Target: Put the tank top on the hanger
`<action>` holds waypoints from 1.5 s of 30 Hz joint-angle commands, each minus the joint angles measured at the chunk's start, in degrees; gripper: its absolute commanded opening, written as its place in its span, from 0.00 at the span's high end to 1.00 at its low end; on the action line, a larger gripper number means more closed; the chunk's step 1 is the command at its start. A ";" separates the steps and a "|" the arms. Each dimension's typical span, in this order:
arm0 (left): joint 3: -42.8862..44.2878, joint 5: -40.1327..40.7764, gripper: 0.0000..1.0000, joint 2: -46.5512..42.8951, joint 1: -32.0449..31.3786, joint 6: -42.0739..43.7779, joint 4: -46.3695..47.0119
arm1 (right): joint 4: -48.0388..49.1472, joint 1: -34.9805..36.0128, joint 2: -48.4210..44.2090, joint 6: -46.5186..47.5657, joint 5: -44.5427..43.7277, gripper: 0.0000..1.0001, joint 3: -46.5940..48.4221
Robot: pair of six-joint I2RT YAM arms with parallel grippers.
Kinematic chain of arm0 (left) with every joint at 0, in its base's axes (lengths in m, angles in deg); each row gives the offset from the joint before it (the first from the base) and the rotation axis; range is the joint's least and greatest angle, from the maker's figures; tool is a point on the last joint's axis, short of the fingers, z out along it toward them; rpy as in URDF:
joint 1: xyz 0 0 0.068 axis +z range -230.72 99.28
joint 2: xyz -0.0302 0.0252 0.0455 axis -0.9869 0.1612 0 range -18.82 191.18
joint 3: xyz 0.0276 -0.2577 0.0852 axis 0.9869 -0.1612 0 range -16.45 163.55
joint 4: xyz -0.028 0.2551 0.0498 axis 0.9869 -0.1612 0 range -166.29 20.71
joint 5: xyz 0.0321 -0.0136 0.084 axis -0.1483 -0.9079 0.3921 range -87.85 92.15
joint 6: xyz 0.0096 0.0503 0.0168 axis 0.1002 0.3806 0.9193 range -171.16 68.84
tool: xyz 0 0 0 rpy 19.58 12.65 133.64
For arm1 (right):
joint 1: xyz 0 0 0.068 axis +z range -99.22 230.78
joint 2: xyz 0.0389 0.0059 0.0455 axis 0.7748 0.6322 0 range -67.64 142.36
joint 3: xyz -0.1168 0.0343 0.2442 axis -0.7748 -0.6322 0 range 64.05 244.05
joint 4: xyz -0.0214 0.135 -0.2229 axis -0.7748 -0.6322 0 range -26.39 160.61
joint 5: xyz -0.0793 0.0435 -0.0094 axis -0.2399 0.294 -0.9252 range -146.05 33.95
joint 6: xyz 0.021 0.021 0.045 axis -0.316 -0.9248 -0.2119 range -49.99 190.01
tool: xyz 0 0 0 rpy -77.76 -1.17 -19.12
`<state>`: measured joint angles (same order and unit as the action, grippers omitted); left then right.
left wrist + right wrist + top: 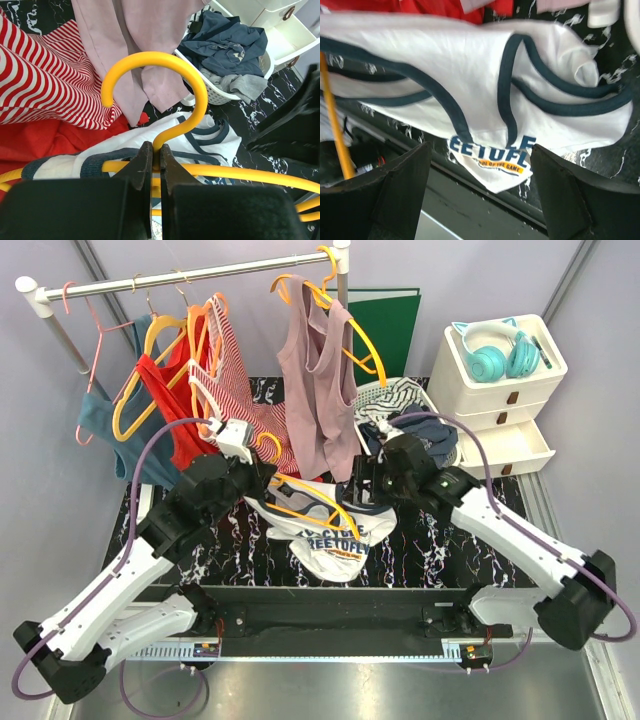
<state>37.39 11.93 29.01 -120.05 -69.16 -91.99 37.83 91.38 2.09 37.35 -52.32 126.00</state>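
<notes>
The white strap (482,97) is lying loose across the lettering (492,156). The strap will come up in a limp fold when I lift it, and the tank top's body will stay lying.
The white tank top (330,538), with navy trim and navy-and-yellow lettering, lies bunched on the dark marbled table (430,545) between the arms. The orange-yellow hanger (318,498) lies among its straps. My left gripper (266,478) is shut on the hanger (200,95) at the base of its hook, with the jaws pinched on the stem (156,152). White cloth and a navy strap of the tank top (210,137) sit just beyond. My right gripper (362,484) hovers open over the tank top (470,65), its wide-apart fingers (480,150) holding nothing. One hanger arm (332,115) shows at the left.
A clothes rail (190,278) at the back carries a mauve tank top (318,390), a red-and-white striped top (238,365), a red top and spare hangers. A white laundry basket (380,398) of dark clothes and a white drawer unit (500,380) with teal headphones stand back right.
</notes>
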 commanded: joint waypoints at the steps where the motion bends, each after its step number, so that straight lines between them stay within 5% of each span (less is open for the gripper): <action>1: 1.70 2.43 1.00 -1.43 -0.13 0.51 2.57 | 3.06 -0.35 2.94 4.79 9.44 0.14 0.54; 8: 1.62 2.79 1.00 -1.87 -0.13 0.60 2.48 | 6.41 -0.26 9.62 8.32 20.16 0.16 -0.25; 21: 2.14 2.44 1.00 -2.13 -0.13 0.69 2.48 | 9.04 0.01 17.36 9.20 20.97 0.23 -0.26; 23: 2.05 2.35 1.00 -2.04 -0.13 0.60 2.48 | 9.48 0.18 18.41 9.02 21.15 0.32 -0.08; 27: 1.62 4.18 1.00 -1.69 -0.13 0.68 2.48 | 8.00 0.09 18.69 8.85 20.09 0.78 0.71; 28: 1.53 4.89 1.00 -1.60 -0.13 0.86 2.66 | 7.38 0.09 18.34 8.76 20.09 0.98 0.80; 29: 1.27 5.51 1.00 -0.99 -0.04 1.12 3.01 | 6.07 0.09 17.20 8.76 20.00 1.00 0.80; 45: -1.20 15.97 1.00 5.51 -0.13 10.18 12.59 | -18.81 -1.05 5.24 6.74 22.03 1.00 6.34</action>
<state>36.52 24.04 33.80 -120.10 -62.23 -87.05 26.86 90.79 9.87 45.43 -32.35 129.67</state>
